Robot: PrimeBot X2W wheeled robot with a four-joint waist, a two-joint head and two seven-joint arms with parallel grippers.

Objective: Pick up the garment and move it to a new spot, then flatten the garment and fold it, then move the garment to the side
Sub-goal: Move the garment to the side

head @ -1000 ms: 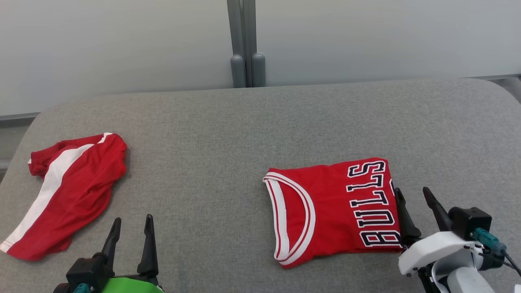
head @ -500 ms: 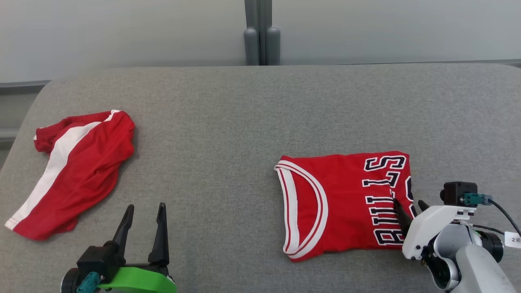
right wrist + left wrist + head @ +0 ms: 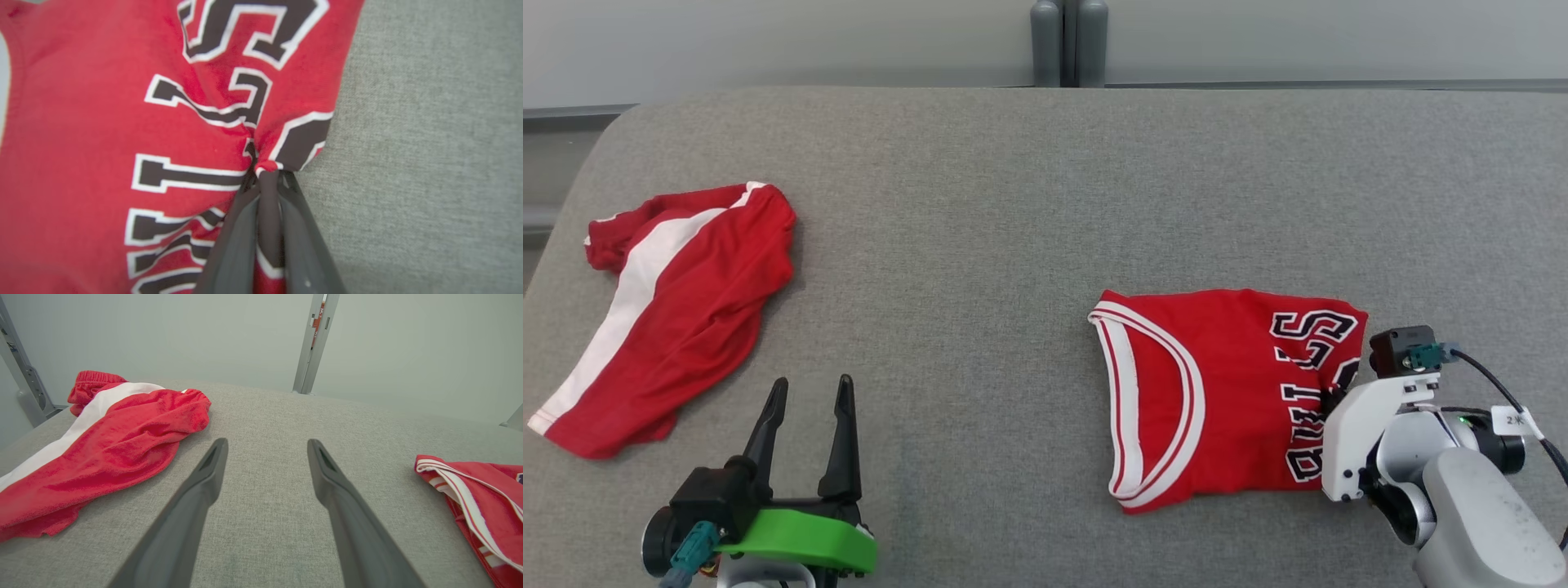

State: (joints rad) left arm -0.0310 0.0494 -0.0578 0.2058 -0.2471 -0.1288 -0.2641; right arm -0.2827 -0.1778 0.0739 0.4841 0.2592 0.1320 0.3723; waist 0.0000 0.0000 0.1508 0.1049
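Loose wrinkles (image 3: pixel 730 302) run across the crumpled red shorts (image 3: pixel 685 318), so as I carry them, the shorts will sag around my left gripper and come down still bunched up.
The garment, a folded red jersey (image 3: pixel 1217 392) with black-and-white lettering, lies flat on the right part of the grey table (image 3: pixel 980 229). My right gripper (image 3: pixel 1333 398) is shut on the jersey's right edge. In the right wrist view the fingers (image 3: pixel 241 228) pinch a bunched fold of the jersey (image 3: pixel 122 122), and the lettering wrinkles toward the right gripper (image 3: pixel 267 175). My left gripper (image 3: pixel 810 390) stands open near the front left, with nothing between its fingers. The left wrist view has the left gripper (image 3: pixel 265 445) over bare cloth, the jersey's collar (image 3: pixel 470 490) far to its right.
Crumpled red shorts with a white stripe (image 3: pixel 678 310) lie at the table's left end, and the shorts (image 3: pixel 102 428) are just left of my left fingers. Two grey posts (image 3: pixel 1068 41) stand behind the table's rear edge. Bare grey surface lies between the two garments.
My right gripper moved onto the jersey's right edge and shut on it, puckering the lettering. The head camera shifted, so the whole scene sits differently. The left gripper stays open.
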